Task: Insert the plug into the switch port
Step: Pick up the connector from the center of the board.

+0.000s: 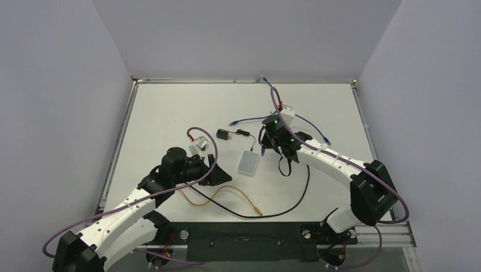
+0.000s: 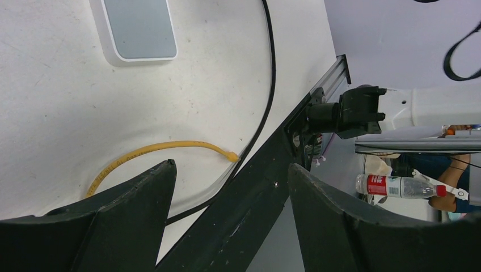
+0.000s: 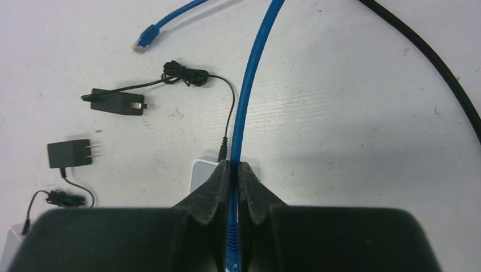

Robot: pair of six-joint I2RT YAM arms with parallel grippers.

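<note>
I should go on moving my left gripper toward the plug (image 1: 263, 151) and close on it, since the blue boot (image 3: 233, 238) and plug stick out free past my right gripper's fingers.
The switch, a flat white box with a pale grey face (image 1: 249, 163), lies mid-table; it also shows in the left wrist view (image 2: 139, 28). Its port edge is not clearly visible. My right gripper (image 1: 268, 147) hovers just right of the box's far end, shut on the plug end of a blue cable (image 3: 244, 96). In the right wrist view the gripper (image 3: 234, 165) pinches the cable upright, with the plug boot (image 3: 233, 229) between the fingers and a corner of the box (image 3: 201, 170) just behind them. My left gripper (image 1: 220, 173) is open and empty, left of the box, well above the table (image 2: 230, 170).
A yellow cable (image 1: 227, 192) and a thick black cable (image 1: 283, 209) loop across the near table. Black power adapters (image 3: 116, 102) (image 3: 69, 153) and a thin black lead lie beyond the box. The blue cable's other plug (image 3: 144, 39) lies farther back. A small white device (image 1: 199, 145) sits by the left arm.
</note>
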